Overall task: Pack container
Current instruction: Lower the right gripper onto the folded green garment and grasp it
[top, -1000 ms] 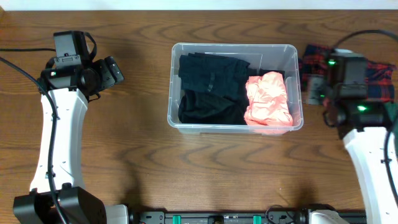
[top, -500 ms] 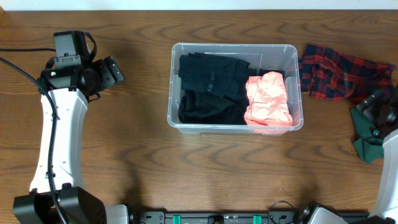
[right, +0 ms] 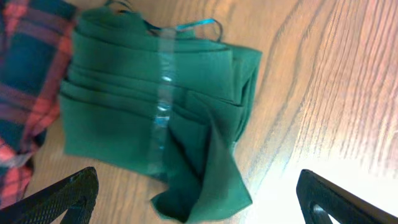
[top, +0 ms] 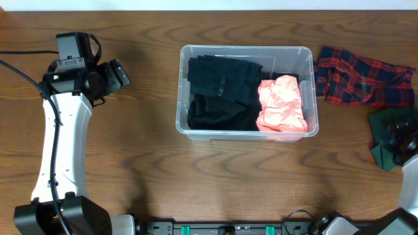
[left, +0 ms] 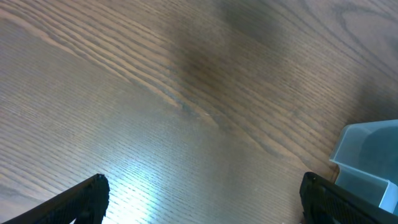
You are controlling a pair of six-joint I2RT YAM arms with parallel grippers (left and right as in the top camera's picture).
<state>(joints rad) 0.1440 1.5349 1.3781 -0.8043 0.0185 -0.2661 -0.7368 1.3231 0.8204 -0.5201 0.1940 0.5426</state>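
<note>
My right gripper is centred over the green cloth's narrow raised end, so I should lower it next until the fingers straddle that end, then close it.
The clear container stands mid-table, holding folded black clothes on its left and a pink garment on its right. Right of it lies a red and blue plaid cloth. A folded green cloth lies at the table's right edge. My right gripper hovers open just above the green cloth, one finger on either side and nothing held. My left gripper hangs open over bare wood, left of the container's corner.
The wooden table runs under everything. The left arm stands along the left side. The right arm comes in at the lower right corner. A black rail runs along the front edge.
The right arm has swung from above the plaid cloth beside the container out to the green cloth at the right edge. The plaid cloth now lies uncovered. The left arm has not moved.
</note>
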